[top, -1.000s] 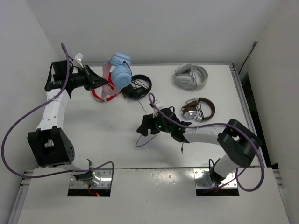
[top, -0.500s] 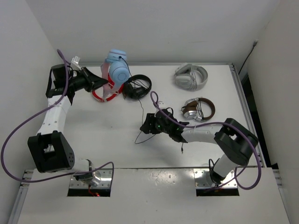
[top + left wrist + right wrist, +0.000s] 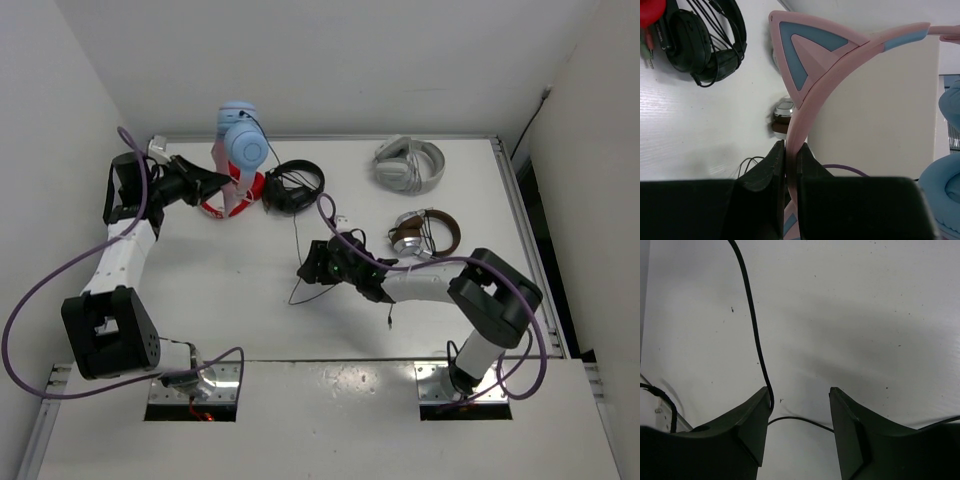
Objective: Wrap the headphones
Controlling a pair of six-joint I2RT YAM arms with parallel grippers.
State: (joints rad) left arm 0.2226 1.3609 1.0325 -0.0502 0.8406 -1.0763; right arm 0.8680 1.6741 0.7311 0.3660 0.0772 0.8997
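Observation:
I should swing the headphones toward the table middle [image 3: 270, 265] with my left gripper to wrap the cable, because the cable stretches [image 3: 297, 236] from the raised headphones to my right gripper's fingers.
The headphones [image 3: 240, 145], with pink cat-ear headband [image 3: 805, 95] and light blue ear cups [image 3: 942, 185], are held up at the back left of the table. My left gripper [image 3: 218, 182] is shut on the pink headband [image 3: 791, 150]. Their thin black cable [image 3: 296, 235] hangs from a cup down to the table middle. My right gripper [image 3: 312, 268] is open and low over the table; the cable [image 3: 756, 335] runs along its left finger [image 3: 752, 425] and loops between the jaws.
A red pair [image 3: 215, 205] and a black pair [image 3: 293, 187] lie under and beside the held headphones. A grey pair [image 3: 410, 164] and a brown-silver pair [image 3: 425, 234] lie at the back right. The black pair shows in the left wrist view [image 3: 702, 42].
My left gripper has swung the headphones' ear cups slightly leftward and to the back. My right gripper has moved slightly down toward the table, closing partway.

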